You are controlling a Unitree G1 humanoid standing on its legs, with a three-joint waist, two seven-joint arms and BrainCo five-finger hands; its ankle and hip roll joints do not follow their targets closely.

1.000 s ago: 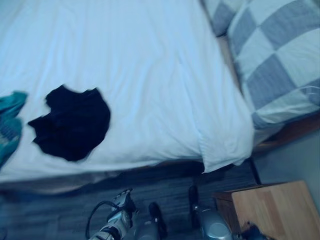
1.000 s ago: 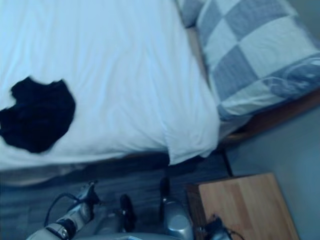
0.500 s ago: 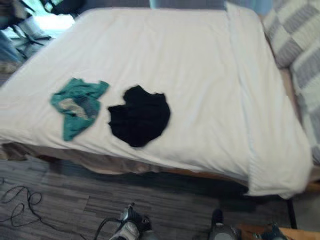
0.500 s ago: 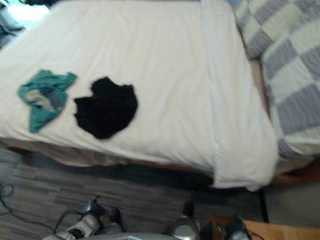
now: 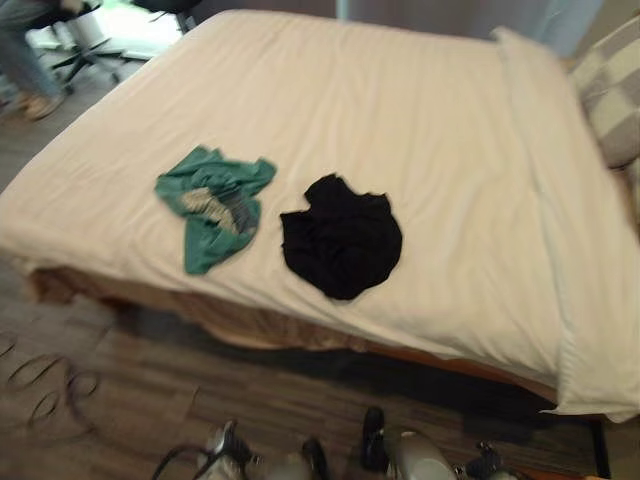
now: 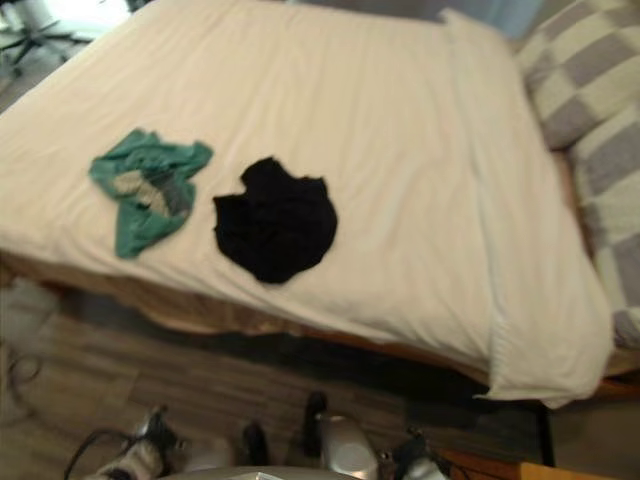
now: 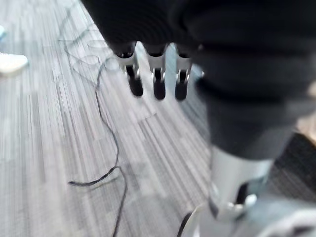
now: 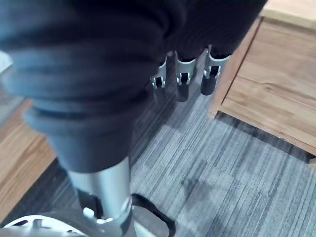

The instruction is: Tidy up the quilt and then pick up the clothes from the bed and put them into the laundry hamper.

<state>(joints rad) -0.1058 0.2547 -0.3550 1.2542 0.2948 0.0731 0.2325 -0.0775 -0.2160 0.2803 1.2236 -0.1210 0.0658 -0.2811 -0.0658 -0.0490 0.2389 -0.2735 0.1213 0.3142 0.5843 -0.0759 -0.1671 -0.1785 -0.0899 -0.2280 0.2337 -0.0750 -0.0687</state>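
The black garment [image 5: 340, 238] is bunched up in a compact, rounded heap [image 5: 348, 268], so I expect it to hang down in a short, soft bundle when the robot lifts it.
A cream quilt [image 5: 390, 110] lies spread flat over the bed. On its near side lie a crumpled green garment [image 5: 215, 205] and, just right of it, a black garment [image 5: 342, 235]. Both garments are apart from each other and from my hands. My left hand [image 7: 155, 79] hangs low over the grey floor in front of the bed, fingers straight and holding nothing. My right hand [image 8: 181, 81] hangs the same way beside a wooden nightstand [image 8: 276, 84], open and with nothing in it.
Grey-and-white checked pillows [image 6: 590, 90] sit at the head of the bed on the right. A person's legs [image 5: 20, 60] and an office chair [image 5: 85, 30] are at the far left corner. A thin cable [image 7: 111, 143] lies on the floor.
The whole picture has shifted, so the camera has turned left and now shows the green garment further in. The garments and quilt have not moved on the bed.
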